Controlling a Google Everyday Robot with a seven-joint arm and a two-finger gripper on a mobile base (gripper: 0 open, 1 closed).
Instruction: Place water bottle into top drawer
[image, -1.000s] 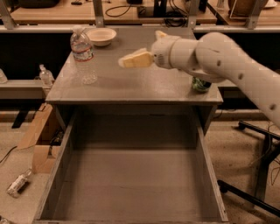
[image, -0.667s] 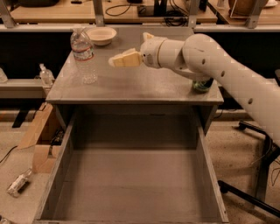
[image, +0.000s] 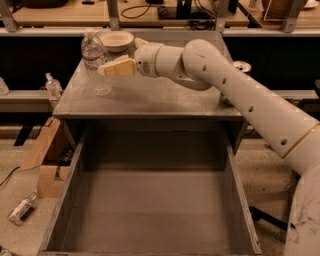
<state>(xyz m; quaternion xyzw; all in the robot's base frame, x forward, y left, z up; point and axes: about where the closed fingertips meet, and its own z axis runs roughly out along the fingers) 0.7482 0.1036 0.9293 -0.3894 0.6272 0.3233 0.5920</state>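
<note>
I should expect a can hidden behind the white arm when I carry the water bottle, because a round rim (image: 242, 66) shows just above the arm.
The water bottle (image: 95, 62), clear and ribbed with a white cap and a red-and-white label band, stands upright at the back left of the grey cabinet top (image: 150, 97). My gripper (image: 105, 69) reaches in from the right at label height, and its cream tip is at the bottle's right side. The top drawer (image: 236, 185), a wide deep grey box, is pulled fully out below the cabinet top and has nothing in it. The white arm crosses the right half of the cabinet top.
A white bowl (image: 116, 40) sits just behind the bottle. A small pump bottle (image: 52, 86) stands on a ledge to the left. A cardboard box (image: 42, 155) and a small object (image: 21, 209) lie on the floor at left. Desks run behind.
My gripper has moved left across the cabinet top, from the middle to the water bottle's right side. The bottle and the drawer have not moved.
</note>
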